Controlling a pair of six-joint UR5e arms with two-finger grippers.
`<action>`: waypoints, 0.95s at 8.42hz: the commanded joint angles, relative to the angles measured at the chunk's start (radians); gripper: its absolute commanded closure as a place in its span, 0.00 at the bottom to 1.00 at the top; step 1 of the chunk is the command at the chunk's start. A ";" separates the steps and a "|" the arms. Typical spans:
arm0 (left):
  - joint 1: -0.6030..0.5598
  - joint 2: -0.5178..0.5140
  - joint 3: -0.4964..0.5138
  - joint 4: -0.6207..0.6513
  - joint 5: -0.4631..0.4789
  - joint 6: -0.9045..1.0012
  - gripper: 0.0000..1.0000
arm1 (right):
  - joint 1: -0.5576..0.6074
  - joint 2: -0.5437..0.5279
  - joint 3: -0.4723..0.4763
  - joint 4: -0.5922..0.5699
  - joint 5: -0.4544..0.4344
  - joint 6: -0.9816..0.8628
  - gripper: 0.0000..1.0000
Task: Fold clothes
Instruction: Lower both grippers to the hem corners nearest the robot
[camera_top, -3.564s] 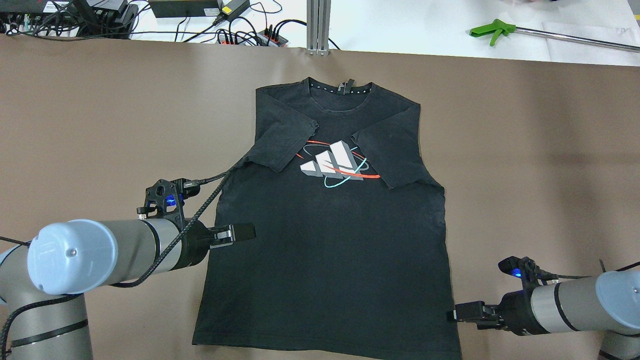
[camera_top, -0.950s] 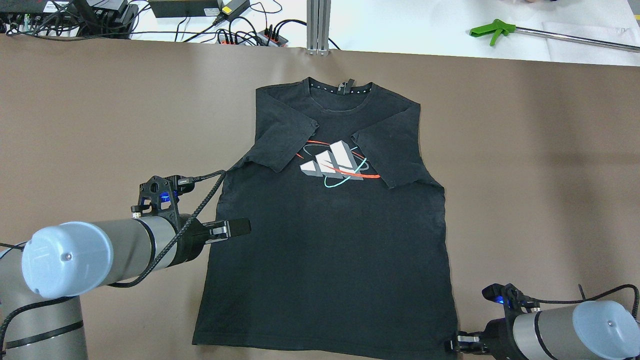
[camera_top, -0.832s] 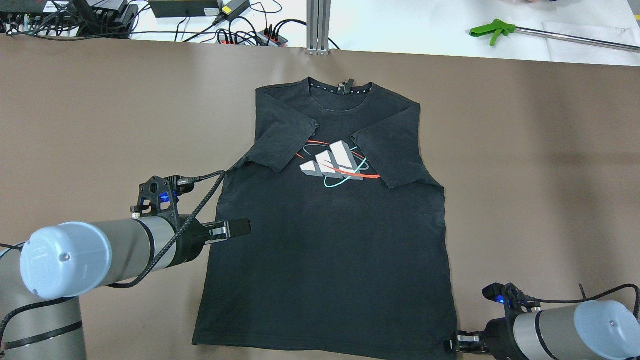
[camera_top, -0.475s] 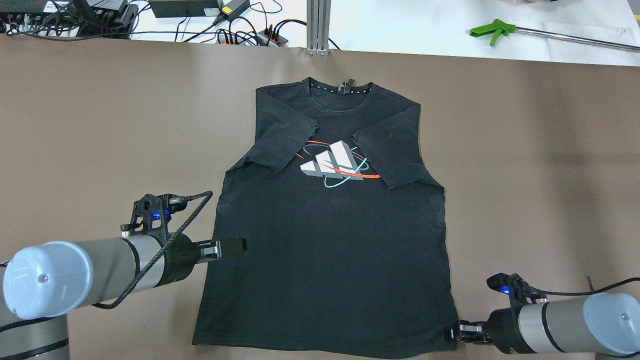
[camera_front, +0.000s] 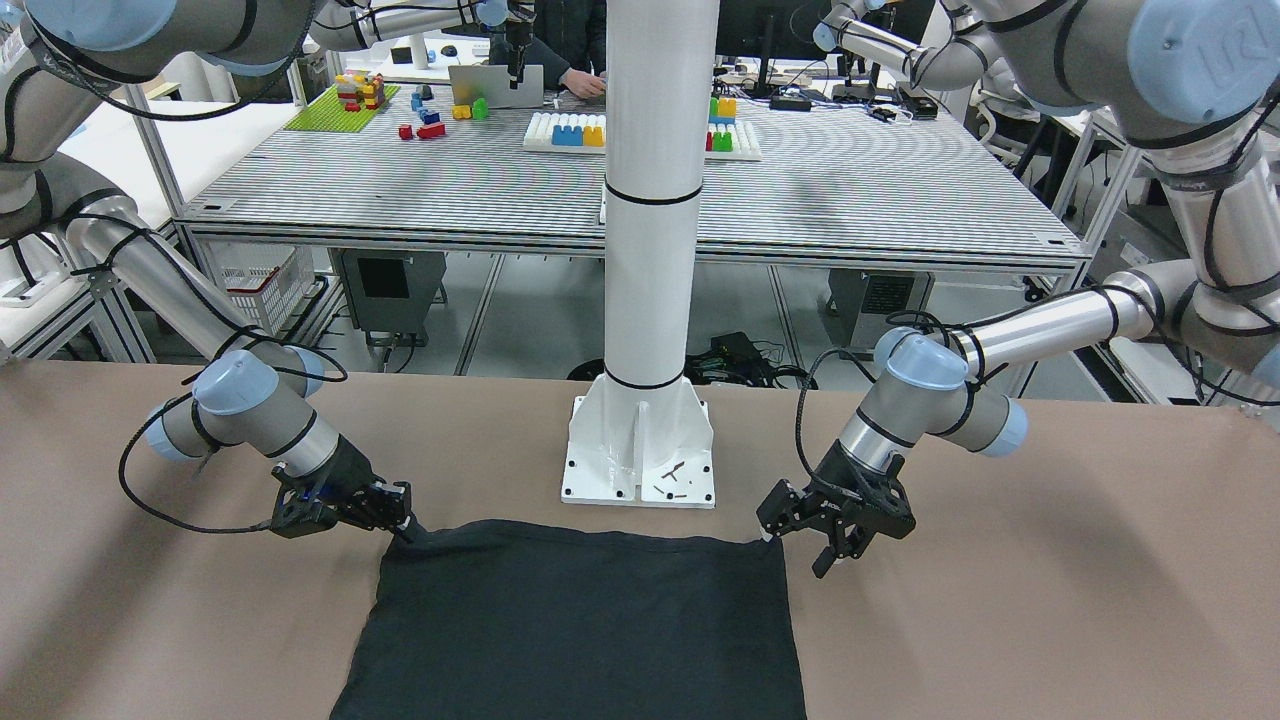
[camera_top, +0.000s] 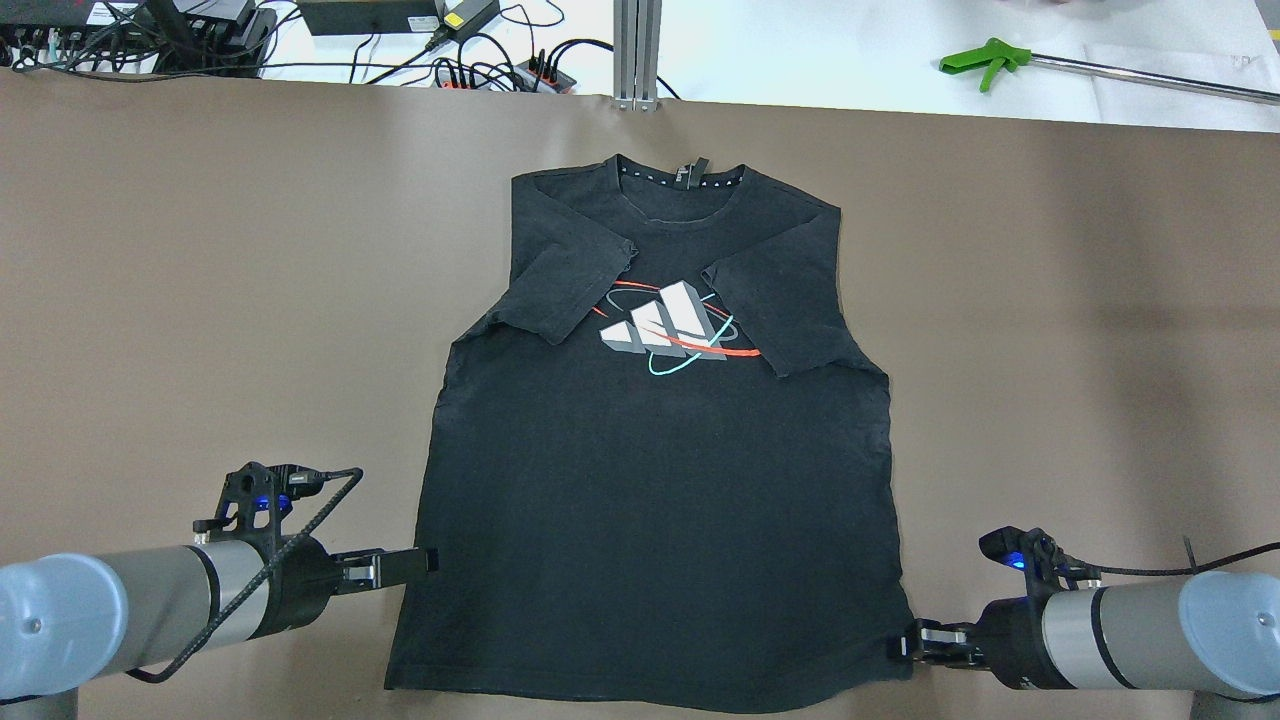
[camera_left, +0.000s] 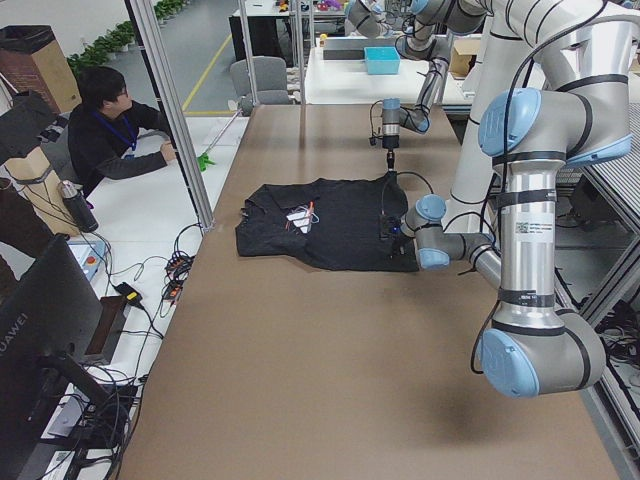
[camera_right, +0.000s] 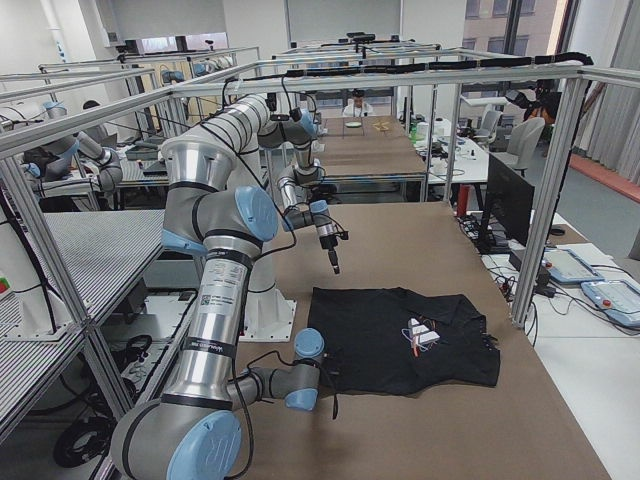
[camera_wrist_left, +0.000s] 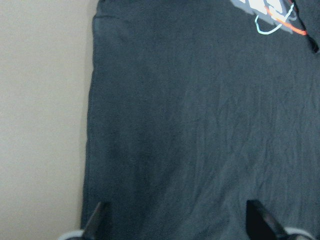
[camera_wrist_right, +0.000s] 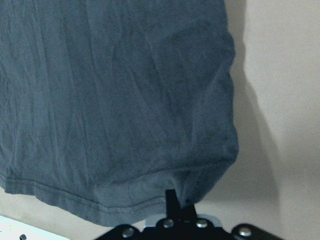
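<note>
The black T-shirt lies flat and smooth (camera_front: 582, 634). I expect the hem (camera_front: 600, 532) to fold over with a straight crease when I bring it toward the T-shirt's collar.
The clothes are one black T-shirt (camera_top: 660, 520) lying flat, collar far from me, both sleeves folded inward beside a white three-stripe logo (camera_top: 665, 325). My right gripper (camera_top: 898, 648) holds the shirt's near right hem corner. The right wrist view shows that gripper (camera_wrist_right: 172, 196) shut on the bunched hem of the shirt (camera_wrist_right: 125, 100). My left gripper (camera_top: 428, 560) hangs well above the shirt's left edge, near the hem. In the left wrist view its fingers (camera_wrist_left: 97, 222) are spread wide over the fabric (camera_wrist_left: 200, 125), so it is open and holds nothing. From the front, both grippers (camera_front: 800, 542) (camera_front: 405, 522) flank the near hem.
A green-handled tool (camera_top: 985, 62), cables and power strips (camera_top: 500, 70) and a metal post (camera_top: 637, 50) lie past the brown table cover's far edge. The white robot pedestal (camera_front: 640, 470) stands just behind the hem. A person (camera_left: 110, 130) sits beyond the table's far side.
My left arm has drawn back along the shirt's left edge, from mid-body to near the hem. My right gripper has closed on the hem corner and lifted it a little.
</note>
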 joint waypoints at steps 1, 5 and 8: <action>0.095 0.032 0.009 -0.002 0.092 0.001 0.06 | 0.003 0.002 0.006 0.000 -0.001 0.000 1.00; 0.201 0.023 0.052 -0.003 0.197 -0.003 0.06 | 0.003 0.003 0.009 0.000 -0.001 0.000 1.00; 0.283 0.012 0.064 -0.005 0.286 -0.013 0.06 | 0.006 0.008 0.009 0.000 -0.001 -0.002 1.00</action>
